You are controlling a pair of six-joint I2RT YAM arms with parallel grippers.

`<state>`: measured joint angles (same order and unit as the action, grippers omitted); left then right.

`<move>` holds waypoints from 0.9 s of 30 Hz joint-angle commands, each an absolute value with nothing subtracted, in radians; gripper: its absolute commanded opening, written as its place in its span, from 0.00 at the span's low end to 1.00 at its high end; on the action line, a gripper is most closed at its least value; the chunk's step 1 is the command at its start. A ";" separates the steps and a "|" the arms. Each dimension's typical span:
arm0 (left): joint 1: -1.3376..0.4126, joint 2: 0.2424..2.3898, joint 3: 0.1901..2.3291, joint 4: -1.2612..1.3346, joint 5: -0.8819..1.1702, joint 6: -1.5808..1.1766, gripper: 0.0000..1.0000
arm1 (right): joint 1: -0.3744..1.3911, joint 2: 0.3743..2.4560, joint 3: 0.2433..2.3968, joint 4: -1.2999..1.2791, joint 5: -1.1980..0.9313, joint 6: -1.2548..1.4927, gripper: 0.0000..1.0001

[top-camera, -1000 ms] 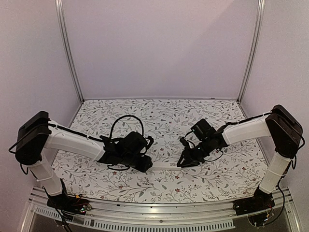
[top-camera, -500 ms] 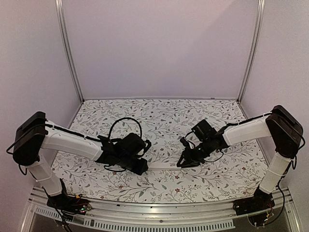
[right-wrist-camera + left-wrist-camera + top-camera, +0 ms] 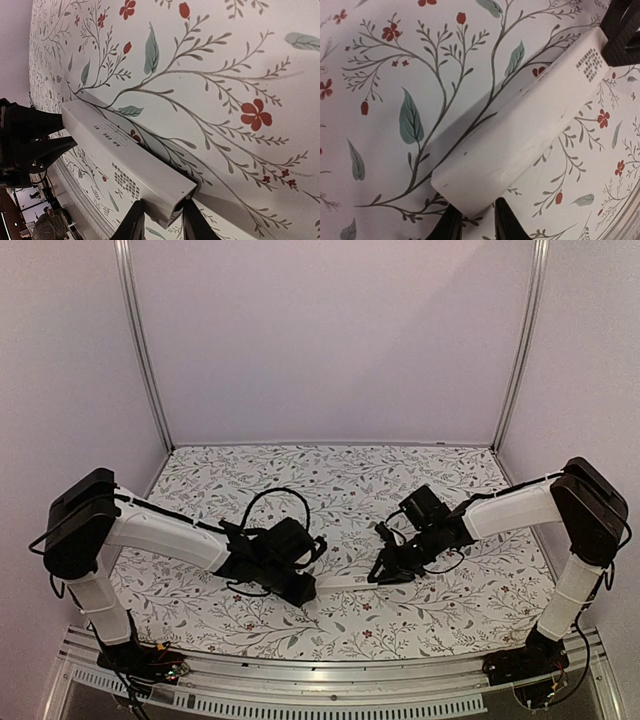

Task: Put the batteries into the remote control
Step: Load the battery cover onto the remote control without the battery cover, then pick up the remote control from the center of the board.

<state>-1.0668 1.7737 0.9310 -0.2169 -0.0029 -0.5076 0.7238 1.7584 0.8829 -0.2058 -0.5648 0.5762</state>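
Observation:
I should open my left gripper, line it up and grip the remote control's end [image 3: 471, 185] squarely before lifting, because that gripper is pinching the remote control crooked at its corner [image 3: 470, 209].
The remote control [image 3: 342, 582] is a slim white bar lying low over the floral table between my two grippers. My left gripper [image 3: 305, 589] is shut on its left end and my right gripper [image 3: 381, 575] on its right end. In the left wrist view the remote [image 3: 520, 135] runs from my left gripper [image 3: 476, 224] to the upper right, printed text near its far end. In the right wrist view my right gripper [image 3: 162, 221] clamps the remote's [image 3: 120, 160] open end. No black button patch shows. The batteries are out of view.
The floral table cover [image 3: 330, 480] stretches behind the arms to the white back wall. A metal rail [image 3: 320, 672] runs along the near edge. The left gripper's black body [image 3: 25, 142] shows at the left of the right wrist view.
My left arm has shifted a little to the right and nearer, still on the remote's left end. The right arm and the remote have barely moved.

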 commanded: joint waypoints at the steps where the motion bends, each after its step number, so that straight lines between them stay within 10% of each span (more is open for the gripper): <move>1: -1.103 1.744 0.961 -0.187 0.063 -0.443 0.27 | 0.723 1.767 0.883 -0.162 -0.608 0.574 0.29; 14: -1.070 1.700 1.093 -0.395 0.117 -0.113 0.96 | 0.623 1.504 0.923 -0.417 -0.490 0.387 0.69; 27: -1.061 1.957 1.360 -0.590 0.181 0.153 0.89 | 0.621 0.956 0.840 -0.424 -0.147 0.310 0.99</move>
